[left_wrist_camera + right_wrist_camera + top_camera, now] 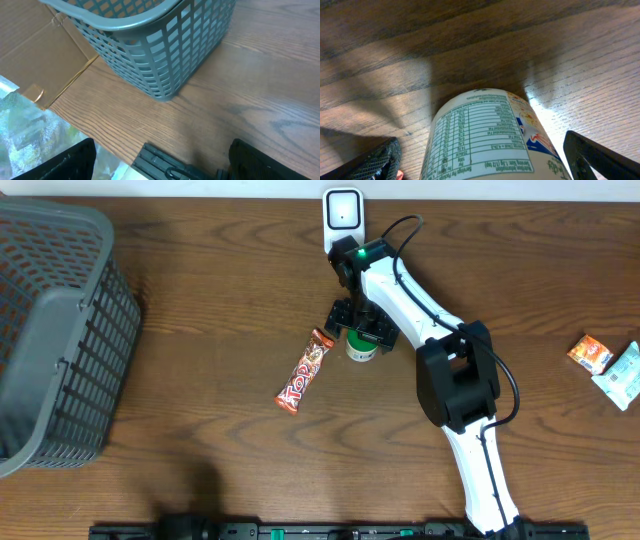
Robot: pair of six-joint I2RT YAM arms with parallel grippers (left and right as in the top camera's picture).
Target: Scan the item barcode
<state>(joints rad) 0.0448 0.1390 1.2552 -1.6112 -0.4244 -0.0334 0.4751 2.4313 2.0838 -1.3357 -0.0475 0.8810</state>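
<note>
Next, I grip the container this way round, lift it and turn its far side toward the white scanner (343, 210), because the nutrition label (476, 131) faces my right gripper's wrist.
A small white container (361, 347) with a green lid stands upright at the table's middle. In the right wrist view its nutrition label (480, 140) faces the camera; the barcode is out of view. My right gripper (358, 330) is open and straddles the container (485, 145), with a gap between it and each finger (375, 161). A white scanner (343, 216) stands at the back edge, just beyond the gripper. My left gripper (160, 162) is open and empty over the table's near left edge, out of the overhead view.
A grey mesh basket (60, 330) fills the left side, and it shows close up in the left wrist view (150, 45). An orange candy bar (305, 370) lies just left of the container. Two snack packets (605, 362) lie at the far right.
</note>
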